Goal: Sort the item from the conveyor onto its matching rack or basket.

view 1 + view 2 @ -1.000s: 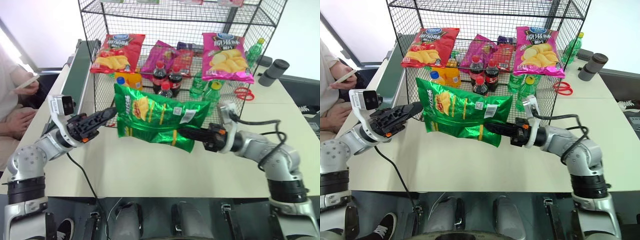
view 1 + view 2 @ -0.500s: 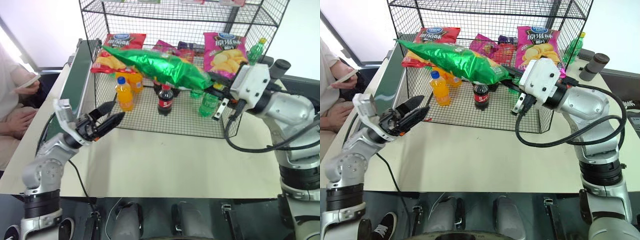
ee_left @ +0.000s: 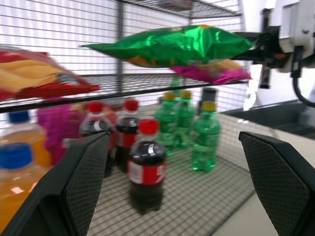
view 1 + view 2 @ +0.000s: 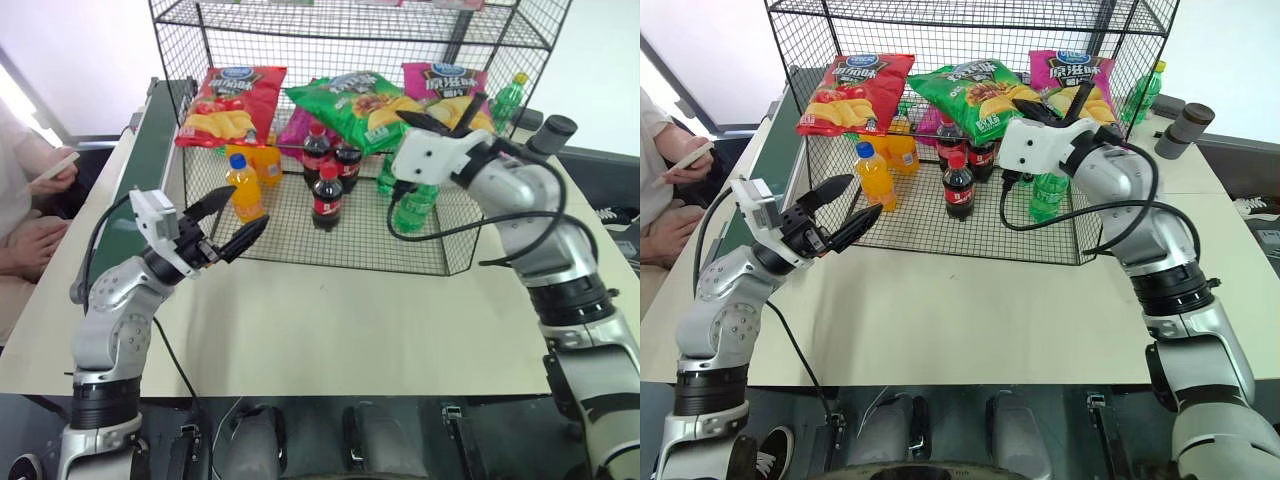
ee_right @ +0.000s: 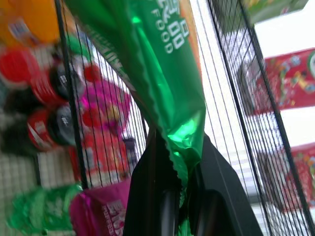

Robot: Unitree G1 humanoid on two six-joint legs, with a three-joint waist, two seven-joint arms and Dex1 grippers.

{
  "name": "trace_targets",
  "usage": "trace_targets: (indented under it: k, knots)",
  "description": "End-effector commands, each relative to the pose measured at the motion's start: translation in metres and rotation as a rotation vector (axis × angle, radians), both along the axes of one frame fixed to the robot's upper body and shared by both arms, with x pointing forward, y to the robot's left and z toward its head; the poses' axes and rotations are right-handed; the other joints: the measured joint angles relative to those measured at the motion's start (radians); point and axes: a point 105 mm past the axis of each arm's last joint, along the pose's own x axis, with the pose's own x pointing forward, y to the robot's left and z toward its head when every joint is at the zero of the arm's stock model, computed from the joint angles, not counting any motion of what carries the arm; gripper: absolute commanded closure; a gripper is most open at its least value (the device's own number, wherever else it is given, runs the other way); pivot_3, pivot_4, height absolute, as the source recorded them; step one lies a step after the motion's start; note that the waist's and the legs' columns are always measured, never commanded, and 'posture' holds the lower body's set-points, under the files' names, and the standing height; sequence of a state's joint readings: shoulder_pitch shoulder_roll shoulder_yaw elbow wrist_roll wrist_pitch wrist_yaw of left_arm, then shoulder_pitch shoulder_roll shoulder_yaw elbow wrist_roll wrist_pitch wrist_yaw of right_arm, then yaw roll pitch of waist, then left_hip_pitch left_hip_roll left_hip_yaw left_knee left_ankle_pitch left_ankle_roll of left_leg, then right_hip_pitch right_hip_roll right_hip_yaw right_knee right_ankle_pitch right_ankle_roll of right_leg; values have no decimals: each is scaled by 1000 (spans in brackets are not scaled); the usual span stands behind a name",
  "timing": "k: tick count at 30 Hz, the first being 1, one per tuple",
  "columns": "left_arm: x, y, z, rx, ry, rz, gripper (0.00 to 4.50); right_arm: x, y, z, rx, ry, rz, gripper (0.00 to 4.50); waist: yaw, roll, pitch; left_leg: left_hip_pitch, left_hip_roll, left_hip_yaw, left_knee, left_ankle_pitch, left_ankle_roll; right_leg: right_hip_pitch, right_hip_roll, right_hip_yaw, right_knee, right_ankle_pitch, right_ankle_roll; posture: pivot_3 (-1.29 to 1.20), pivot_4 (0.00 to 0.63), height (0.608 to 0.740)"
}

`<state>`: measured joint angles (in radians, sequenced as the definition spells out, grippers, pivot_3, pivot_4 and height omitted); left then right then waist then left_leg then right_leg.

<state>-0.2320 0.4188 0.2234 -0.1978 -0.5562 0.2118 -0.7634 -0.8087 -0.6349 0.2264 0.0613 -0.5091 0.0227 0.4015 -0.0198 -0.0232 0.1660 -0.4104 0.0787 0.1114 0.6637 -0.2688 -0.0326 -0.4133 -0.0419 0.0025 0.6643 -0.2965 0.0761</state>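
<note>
The green crisp bag's bottom end [image 4: 396, 122] tilts toward the pink crisp bag, so next my right gripper swings that end over the cola bottles [image 4: 336, 141] before it opens.
The item, a glossy green crisp bag [image 4: 350, 100], hangs tilted inside the black wire rack [image 4: 300, 40] at middle-shelf height, between a red crisp bag [image 4: 232, 100] and a pink crisp bag [image 4: 445, 80]. My right gripper [image 4: 420, 120] is shut on the green bag's right edge; in the right wrist view the foil edge [image 5: 184, 132] is pinched between the black fingers. My left gripper [image 4: 248, 207] stands open and empty in front of the rack's lower left corner, pointing into it. The dark green conveyor [image 4: 155, 140] runs along the table's left side.
On the rack's grid floor stand orange juice bottles [image 4: 245, 185], cola bottles [image 4: 327, 195] and green bottles [image 4: 415, 200]. A person [image 4: 30, 200] sits at the far left holding a phone. A grey cylinder [image 4: 553, 132] stands beside the rack on the right.
My right gripper has lifted the green bag from above the table up and forward into the rack, rolling it flatter. My left gripper has rolled and edged toward the rack, staying open.
</note>
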Motion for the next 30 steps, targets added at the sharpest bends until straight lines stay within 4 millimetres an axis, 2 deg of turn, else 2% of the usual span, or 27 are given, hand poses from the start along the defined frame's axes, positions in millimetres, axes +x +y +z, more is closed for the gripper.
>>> trace_targets:
  k: [1,5,10,15,20,26,30]
  knots:
    - [-4,-2,4,28,-63,43,39,4,4,26,27,-99,-51,4500,1,0,0,0,0,0,0,0,0,0,0,0,0,0,0,0,150,740]
    - [-1,-1,1,42,-99,132,39,18,2,23,115,-64,-128,4500,1,0,0,0,0,0,0,0,0,0,0,0,1,0,0,0,150,740]
    - [-1,4,3,72,-150,228,39,21,8,18,203,-20,-151,4500,3,0,0,0,0,2,0,0,0,0,0,0,1,0,0,0,150,740]
    - [-2,-2,1,66,-157,217,39,19,18,11,239,18,-145,4500,2,0,0,0,0,3,0,0,0,0,0,-1,1,0,0,0,150,740]
    - [-2,-5,-1,65,-157,209,39,13,18,9,247,46,-142,4500,3,0,0,0,0,3,0,0,0,0,0,-1,1,0,0,0,150,740]
    - [-2,-6,-1,51,-160,203,39,-2,21,6,294,75,-120,4500,3,0,0,0,0,2,0,0,0,0,0,-1,1,0,0,0,150,740]
    - [-1,-8,-2,43,-160,194,39,-1,19,2,303,86,-138,4500,1,0,0,0,0,2,0,0,0,0,0,-1,1,0,0,0,150,740]
